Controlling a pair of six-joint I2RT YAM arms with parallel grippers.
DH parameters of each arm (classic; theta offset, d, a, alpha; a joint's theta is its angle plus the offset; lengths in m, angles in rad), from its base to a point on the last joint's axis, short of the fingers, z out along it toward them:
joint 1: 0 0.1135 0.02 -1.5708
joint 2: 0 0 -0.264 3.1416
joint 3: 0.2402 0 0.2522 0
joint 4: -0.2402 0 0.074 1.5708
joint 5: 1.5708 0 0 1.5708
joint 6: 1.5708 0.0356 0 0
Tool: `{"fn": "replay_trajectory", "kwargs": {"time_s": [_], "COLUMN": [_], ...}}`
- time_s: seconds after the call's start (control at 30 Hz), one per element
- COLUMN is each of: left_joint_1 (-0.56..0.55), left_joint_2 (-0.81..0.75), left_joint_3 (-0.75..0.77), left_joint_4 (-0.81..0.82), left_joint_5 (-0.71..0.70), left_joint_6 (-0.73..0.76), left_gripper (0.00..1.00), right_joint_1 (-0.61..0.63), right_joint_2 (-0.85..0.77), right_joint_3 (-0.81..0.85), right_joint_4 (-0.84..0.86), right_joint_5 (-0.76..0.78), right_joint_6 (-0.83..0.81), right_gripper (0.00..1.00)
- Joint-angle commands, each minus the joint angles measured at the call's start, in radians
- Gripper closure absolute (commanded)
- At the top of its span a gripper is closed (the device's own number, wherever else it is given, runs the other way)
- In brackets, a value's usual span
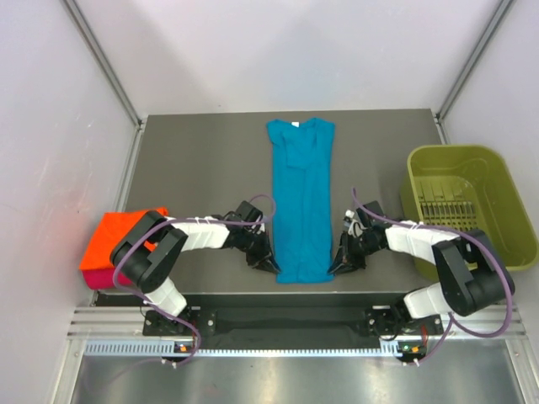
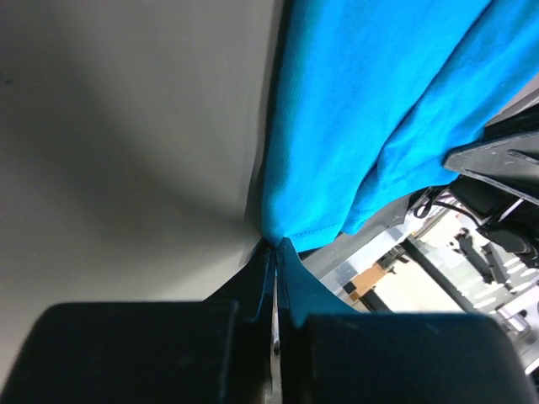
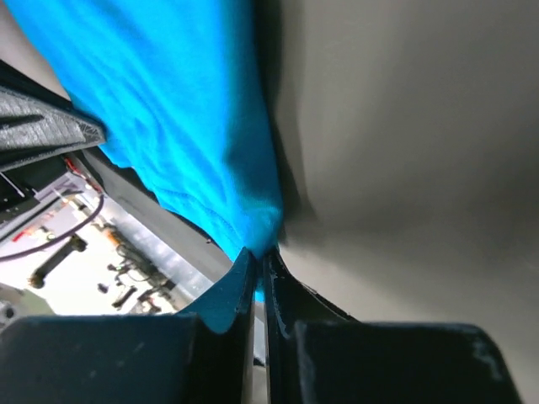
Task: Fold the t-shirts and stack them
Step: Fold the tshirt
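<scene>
The straight t-shirt's hem corners (image 1: 281, 276) are in both grippers. My left gripper should now move the hem toward the collar until the hem lies on the far half (image 1: 301, 177).
A teal-blue t-shirt (image 1: 301, 198), folded lengthwise into a long strip, lies down the middle of the table with its collar and white neck label at the far end. My left gripper (image 1: 272, 265) is shut on the shirt's near left hem corner (image 2: 282, 234). At the near right hem corner (image 3: 257, 240) my right gripper (image 1: 335, 268) is shut on the cloth too. An orange t-shirt (image 1: 112, 240) lies folded on a magenta-pink one (image 1: 94, 277) at the table's left edge.
An olive-green plastic basket (image 1: 468, 199) stands at the right edge of the table. The dark table top (image 1: 202, 164) ends just behind both grippers at the near edge. White walls close in the left, back and right sides.
</scene>
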Motion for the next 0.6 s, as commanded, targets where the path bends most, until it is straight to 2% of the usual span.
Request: {"fn": "replay_trajectory", "kwargs": {"time_s": [0.0,0.3,0.57], "left_joint_1": [0.009,0.076,0.205], "left_joint_2": [-0.042,-0.075,0.039], "left_joint_3": [0.085,0.344,0.536], "left_joint_4": [-0.054,-0.250,-0.278], "left_joint_5": [-0.023,-0.056,-0.053], "left_joint_6": [0.078,0.284,0.353], "left_gripper": [1.00,1.00,1.00], "right_joint_1": [0.011,-0.022,-0.097], "right_joint_2": [-0.060,-0.112,0.021], "right_joint_3": [0.020,0.228,0.455], "right_joint_4": [-0.003,-0.078,-0.040], "right_joint_5": [0.017,0.029,0.052], "right_joint_6": [-0.038,-0.143,-0.170], "right_gripper": [1.00,1.00,1.00]}}
